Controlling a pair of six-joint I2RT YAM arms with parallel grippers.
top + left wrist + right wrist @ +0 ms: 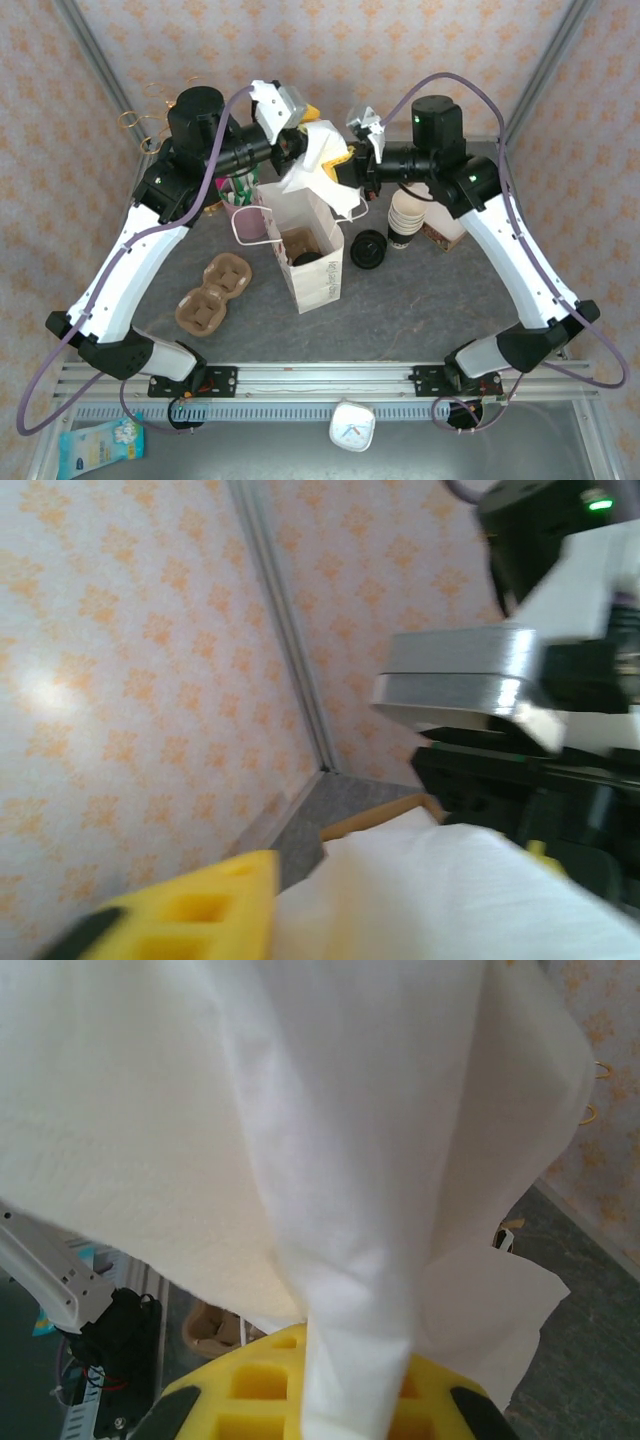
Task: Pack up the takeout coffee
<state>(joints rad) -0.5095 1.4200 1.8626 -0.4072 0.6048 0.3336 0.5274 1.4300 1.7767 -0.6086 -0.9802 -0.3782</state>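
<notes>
The robot's two grippers hold the napkin [316,157] above the paper bag, so next the left gripper lets go and moves away before the right gripper lowers the napkin into the bag's opening [298,226].
A crumpled white napkin [322,165] hangs above the open white paper bag [322,280] in the middle of the table. My left gripper [303,135] is letting go of the napkin's upper left and my right gripper [350,170] holds its right side. In the right wrist view the napkin [300,1110] runs down between the yellow fingers [250,1390], which are shut on it. In the left wrist view the napkin [440,900] lies against one yellow finger [200,910]. Inside the bag a dark round shape [305,256] rests on brown card; I cannot tell whether it is the takeout coffee.
A stack of white-rimmed cups [405,220] and a pile of black lids [368,248] stand right of the bag. A brown pulp cup carrier [212,292] lies to the left. A pink holder with sticks [240,205] stands behind the left arm.
</notes>
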